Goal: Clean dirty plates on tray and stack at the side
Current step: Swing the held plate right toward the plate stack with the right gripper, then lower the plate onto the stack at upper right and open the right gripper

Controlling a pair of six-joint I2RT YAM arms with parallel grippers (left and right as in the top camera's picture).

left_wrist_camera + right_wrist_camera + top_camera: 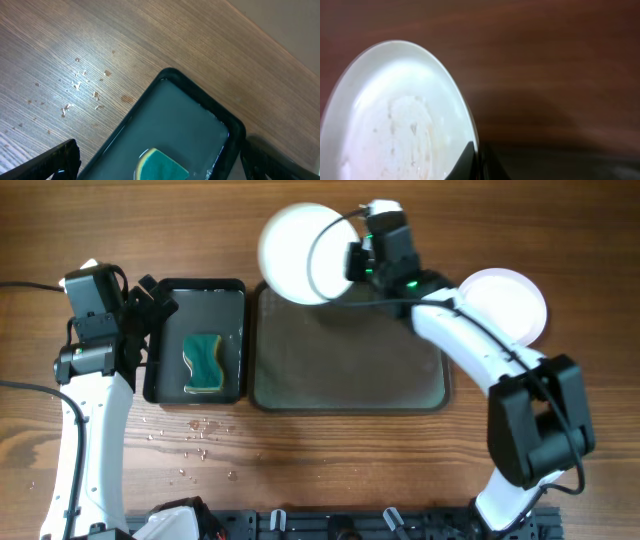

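The robot's right gripper is holding the white plate [307, 253] by its rim and should keep carrying it until it sits on the pinkish plate [506, 304], which lies clear beside the tray.
My right gripper [352, 260] is shut on the rim of a white plate [328, 270], holding it tilted above the table behind the tray [350, 380]. In the right wrist view this plate [395, 120] shows drops of water, and the dark fingers [470, 162] pinch its edge over brown wood. No other plate [285, 250] lies behind the held one. A second, faintly pinkish plate [510, 305] lies on the table to the right of the tray. My left gripper [150, 305] stands open at the small black tray's left edge, holding nothing.
The narrow glossy black tray [160, 385] left of the big tray holds water and a green-and-yellow sponge [205, 362]. The left wrist view shows that sponge [160, 167] between my open fingers. Water droplets [190, 435] speckle the wood in front of it.
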